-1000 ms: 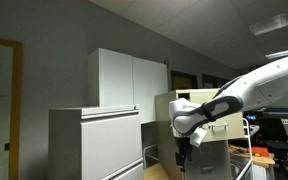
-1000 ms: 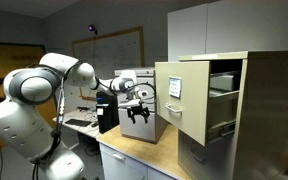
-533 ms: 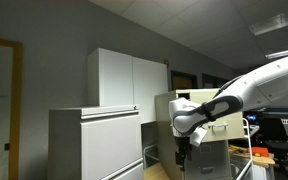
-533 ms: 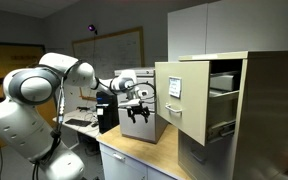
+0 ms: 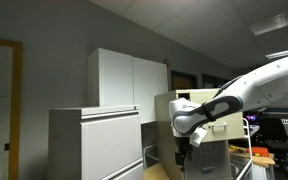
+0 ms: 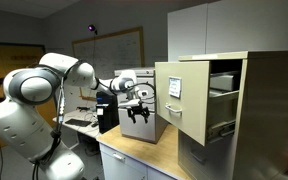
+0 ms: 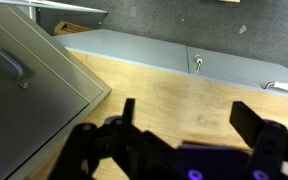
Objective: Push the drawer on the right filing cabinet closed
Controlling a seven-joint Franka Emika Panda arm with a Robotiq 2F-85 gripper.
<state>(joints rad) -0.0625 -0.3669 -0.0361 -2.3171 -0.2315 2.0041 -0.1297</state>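
The drawer (image 5: 227, 129) will slide straight back into the cabinet when I push it, because it sticks out level above the shaded lower fronts (image 5: 206, 158).
The drawer (image 6: 180, 101) is a beige-grey metal drawer pulled far out of the top of the right filing cabinet (image 6: 254, 110); its flat front carries a small pull and label holder. In the wrist view the closed lower drawer's front (image 7: 29, 90) fills the left side. My gripper (image 6: 137, 110) hangs open and empty over a wooden top, a little way out from the drawer front. The pulled-out drawer also shows in an exterior view (image 5: 182, 152). The cabinet (image 5: 206, 135) is partly hidden behind my arm.
A wide pale-grey lateral cabinet (image 5: 94, 143) and a tall white cupboard (image 5: 129, 80) stand by the wall. The wooden top (image 6: 149, 152) lies under the gripper. A dark box (image 6: 107, 113) and a cluttered desk (image 5: 274, 130) are nearby.
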